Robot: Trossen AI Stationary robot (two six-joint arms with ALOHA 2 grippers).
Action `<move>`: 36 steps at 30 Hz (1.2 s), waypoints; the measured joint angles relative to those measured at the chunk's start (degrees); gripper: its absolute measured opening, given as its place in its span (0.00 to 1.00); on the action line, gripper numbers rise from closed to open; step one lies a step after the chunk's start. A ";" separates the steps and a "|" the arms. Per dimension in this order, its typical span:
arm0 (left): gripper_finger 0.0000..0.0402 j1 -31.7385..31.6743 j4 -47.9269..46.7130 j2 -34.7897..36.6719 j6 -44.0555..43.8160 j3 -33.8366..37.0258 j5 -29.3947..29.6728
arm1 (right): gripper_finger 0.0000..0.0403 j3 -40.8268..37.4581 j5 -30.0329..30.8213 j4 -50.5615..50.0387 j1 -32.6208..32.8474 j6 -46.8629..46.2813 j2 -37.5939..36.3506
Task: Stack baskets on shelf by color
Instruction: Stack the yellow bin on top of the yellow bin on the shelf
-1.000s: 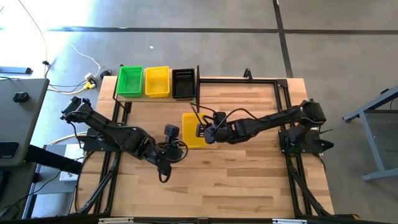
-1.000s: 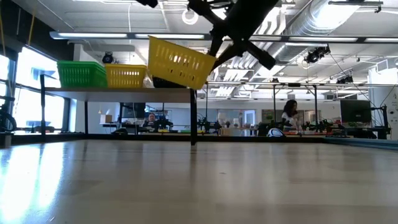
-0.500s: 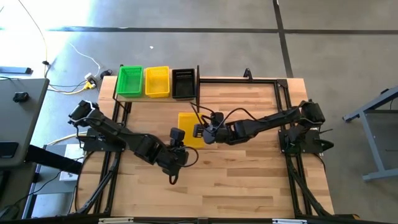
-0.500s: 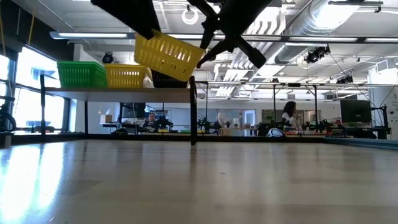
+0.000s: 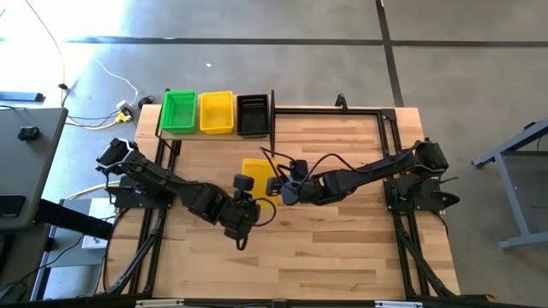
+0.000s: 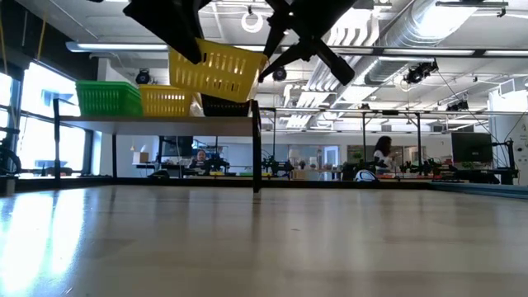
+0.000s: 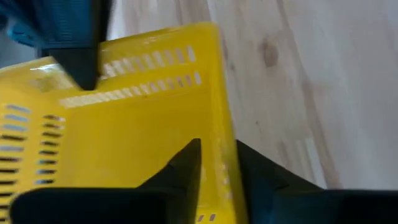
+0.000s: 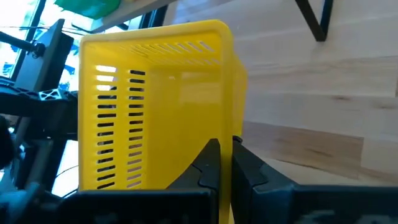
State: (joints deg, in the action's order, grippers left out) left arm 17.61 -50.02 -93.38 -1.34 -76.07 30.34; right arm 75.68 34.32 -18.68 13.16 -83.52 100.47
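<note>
The tilted basket (image 5: 259,172) should pass from my right gripper to my left gripper, because my left gripper's open fingers are already around its rim and the shelf's yellow basket (image 5: 217,113) is on my left gripper's side.
A yellow basket (image 5: 256,167) hangs tilted above the middle of the table, between my two grippers. My right gripper (image 5: 276,182) is shut on its right side, and my left gripper (image 5: 249,177) is still open around its left side; the low view shows that basket (image 6: 216,70) clear of the tabletop. On the shelf (image 6: 165,124) at the far left stand a green basket (image 5: 179,111), a yellow basket (image 5: 216,112) and a black basket (image 5: 253,115) in a row. My left gripper has one finger (image 7: 186,167) inside the basket and one outside, with the wall's upper rim (image 7: 225,163) between them. It comes from the table's near left, slanting down. The basket is lifted clear. My right gripper pinches the basket's right wall (image 8: 227,127) at its rim, with one finger (image 8: 208,163) inside and one outside. It comes from the table's right, slanting down. The basket is held clear of the table, slightly tilted, its open top up.
A bare black metal frame (image 5: 342,109) runs along the table's far and right sides, beside the shelf's black upright (image 5: 272,120). The near half of the wooden tabletop (image 5: 300,257) holds no objects. People (image 6: 384,148) sit at desks in the room behind.
My right gripper has carried the yellow basket slightly toward the table's left, and the basket now hangs more level. My left gripper has gone right and down to the basket's left side.
</note>
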 joint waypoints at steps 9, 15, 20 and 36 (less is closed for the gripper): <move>0.03 0.02 -0.15 0.04 0.22 0.00 -3.10 | 0.00 -0.03 -0.26 3.00 0.03 9.55 -0.04; 0.01 0.02 -0.29 0.04 2.32 0.00 -3.31 | 0.08 -0.02 -0.73 3.23 -0.36 11.87 -0.07; 0.01 -0.02 -2.16 1.09 4.98 -0.02 -2.82 | 0.24 -0.02 -0.90 3.72 -1.25 13.66 -0.59; 0.00 -1.89 -6.03 14.75 6.51 -0.02 -2.51 | 0.46 0.02 -5.09 5.49 -5.05 33.26 -10.68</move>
State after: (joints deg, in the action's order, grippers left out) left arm 15.72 -56.05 -78.63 5.17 -76.09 27.83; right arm 75.70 29.23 -13.19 8.11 -50.26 89.78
